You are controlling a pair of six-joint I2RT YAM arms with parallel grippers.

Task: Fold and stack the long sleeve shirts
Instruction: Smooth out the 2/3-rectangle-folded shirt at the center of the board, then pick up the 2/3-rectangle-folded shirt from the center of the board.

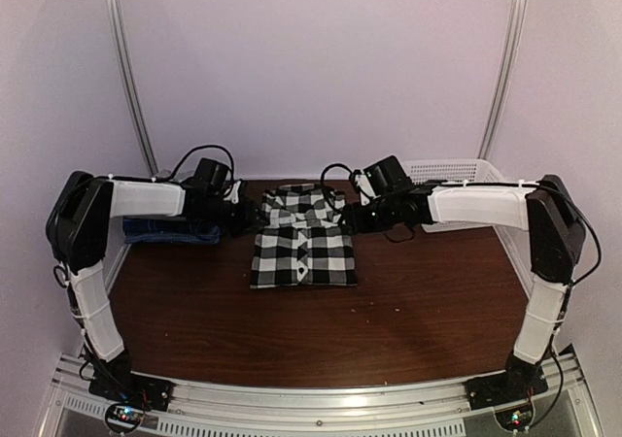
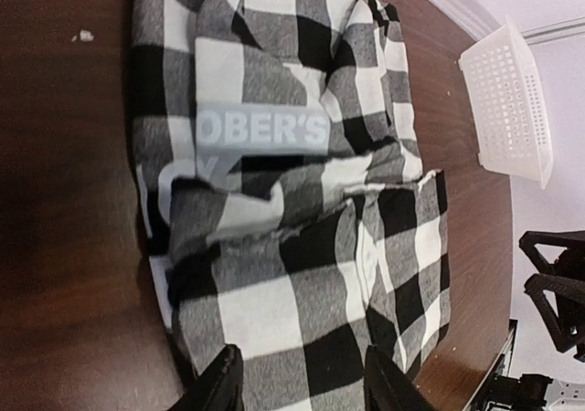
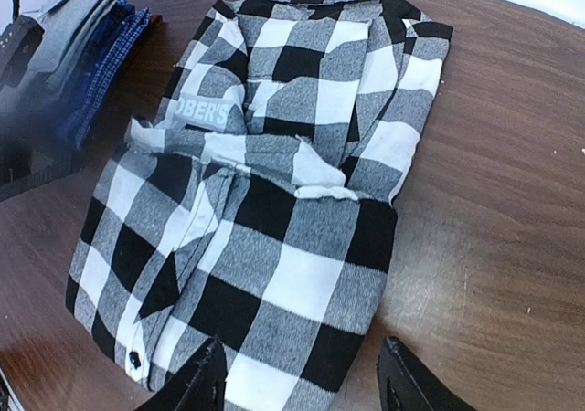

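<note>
Pale lettering (image 2: 262, 130) runs down to the crosswise fold. I should expect more hidden lettering to show only if I unfold the plaid shirt (image 1: 303, 254) there.
The black-and-white plaid shirt (image 1: 302, 238) lies folded on the brown table at the middle back. It fills the left wrist view (image 2: 292, 201) and the right wrist view (image 3: 265, 192). My left gripper (image 1: 251, 216) is open at the shirt's left edge, its fingers (image 2: 219, 384) spread over the cloth. My right gripper (image 1: 348, 218) is open at the shirt's right edge, one finger (image 3: 196, 379) over cloth, the other over bare wood. A pile of folded dark blue and grey shirts (image 1: 170, 230) lies at the back left under my left arm and also shows in the right wrist view (image 3: 87, 55).
A white plastic mesh basket (image 1: 457, 173) stands at the back right behind my right arm and shows in the left wrist view (image 2: 512, 100). The brown table (image 1: 321, 330) runs from the shirt to the near edge. White walls enclose the back and sides.
</note>
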